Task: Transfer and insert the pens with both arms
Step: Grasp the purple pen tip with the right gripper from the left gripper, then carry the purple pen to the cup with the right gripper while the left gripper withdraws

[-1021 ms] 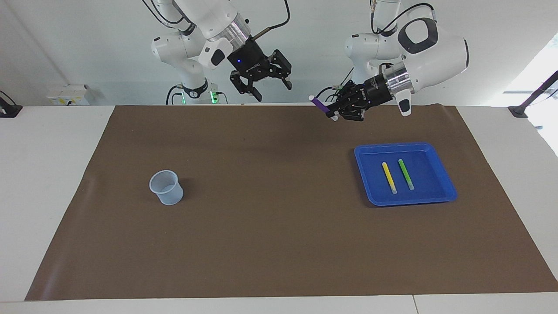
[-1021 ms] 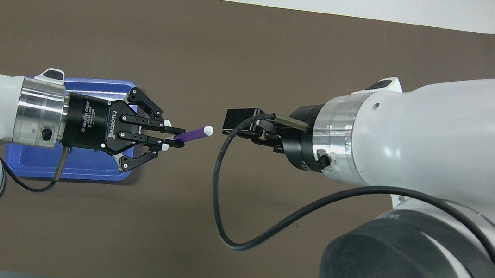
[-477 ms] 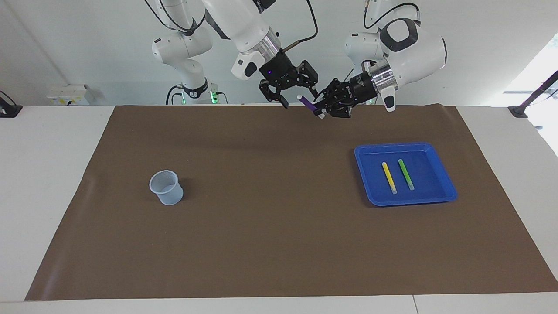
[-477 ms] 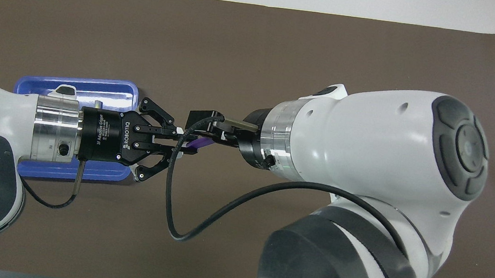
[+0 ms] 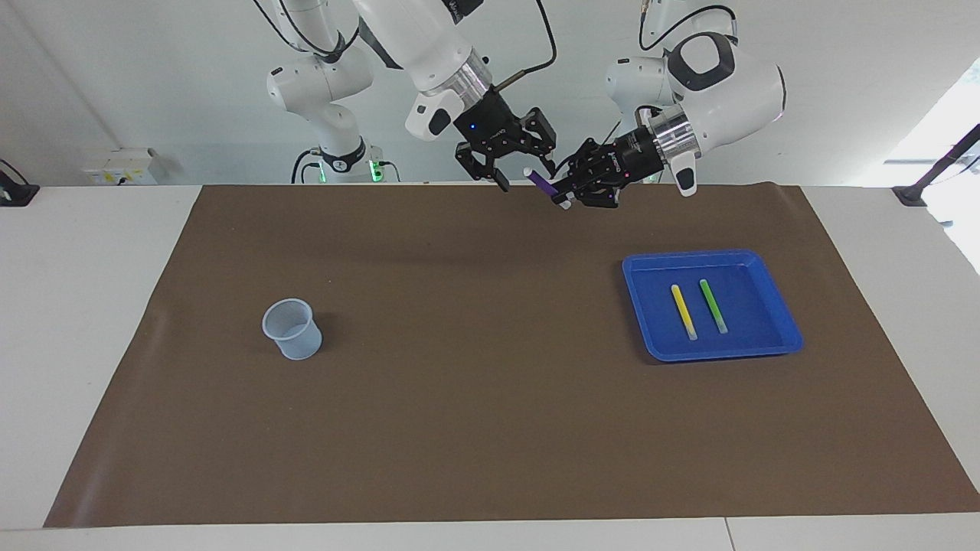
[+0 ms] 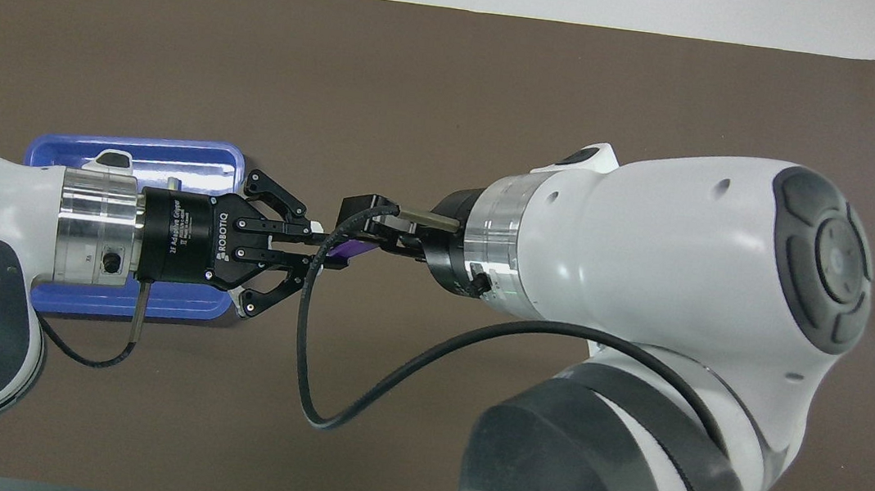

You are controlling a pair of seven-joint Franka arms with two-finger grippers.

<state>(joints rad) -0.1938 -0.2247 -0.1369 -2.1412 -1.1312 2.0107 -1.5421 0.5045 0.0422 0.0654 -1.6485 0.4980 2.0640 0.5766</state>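
Observation:
Next, I close my right gripper on the pen's loose end (image 5: 530,174) before my left gripper opens, because it holds the purple pen far from the cup (image 5: 292,329).
My left gripper (image 5: 568,196) is shut on the purple pen (image 5: 542,183) and holds it in the air over the middle of the mat. The pen's whitish free end points at my right gripper (image 5: 523,167), whose fingers stand apart on either side of that end. In the overhead view the purple pen (image 6: 351,250) sticks out of the left gripper (image 6: 324,250) and runs under the right hand, which hides its own fingertips. The yellow pen (image 5: 684,311) and the green pen (image 5: 713,305) lie side by side in the blue tray (image 5: 782,337).
A pale blue see-through plastic cup (image 5: 292,329) stands upright on the brown mat (image 5: 475,398) toward the right arm's end. The tray sits toward the left arm's end. My two white arms with green-lit bases (image 5: 331,115) stand at the robots' end of the table.
Both arms swung toward each other over the middle of the mat. The right gripper came around the purple pen's free end. The left gripper kept its hold.

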